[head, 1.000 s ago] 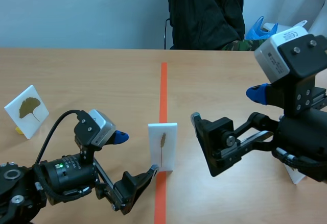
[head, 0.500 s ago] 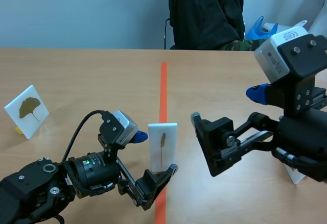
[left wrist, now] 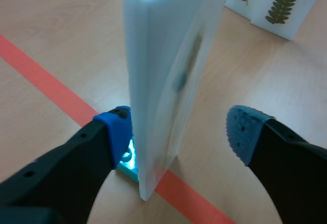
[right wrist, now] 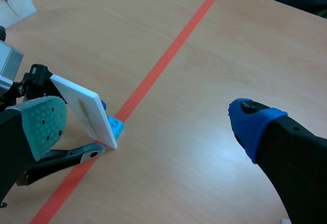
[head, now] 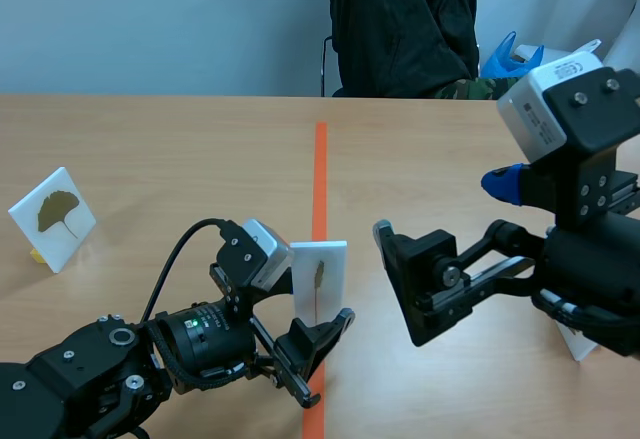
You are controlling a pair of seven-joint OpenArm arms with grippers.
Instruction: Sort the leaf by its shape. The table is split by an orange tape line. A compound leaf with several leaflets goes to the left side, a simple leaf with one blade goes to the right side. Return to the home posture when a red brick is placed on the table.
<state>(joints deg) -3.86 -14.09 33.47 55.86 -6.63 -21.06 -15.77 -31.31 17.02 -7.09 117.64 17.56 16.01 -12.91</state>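
The cyan stand (left wrist: 127,159) sits tight (left wrist: 136,164) against the plain side of the white card, so the stand will come with the card when I lift it.
A white card (head: 319,281) with one narrow brownish leaf stands upright on the orange tape line, on a small cyan stand (left wrist: 127,161). My left gripper (head: 312,297) is open around the card (left wrist: 171,66). One blue pad (left wrist: 116,132) is close against the card's plain side, and the other pad (left wrist: 244,131) stands well clear of the leaf side. The right gripper (head: 440,209) hangs open above the table to the right of the card, with nothing between its fingers. In the right wrist view the card (right wrist: 84,109) lies ahead of that gripper (right wrist: 148,127), off to one side.
A ginkgo-leaf card (head: 52,217) stands at the far left. Two cards with compound leaves (left wrist: 285,4) stand beyond the left gripper, and a white card corner (head: 578,345) shows under the right arm. A person in dark clothes (head: 400,24) sits across the table.
My left arm has moved right and forward, bringing its open fingers around the leaf card. The card and the right arm have stayed where they were.
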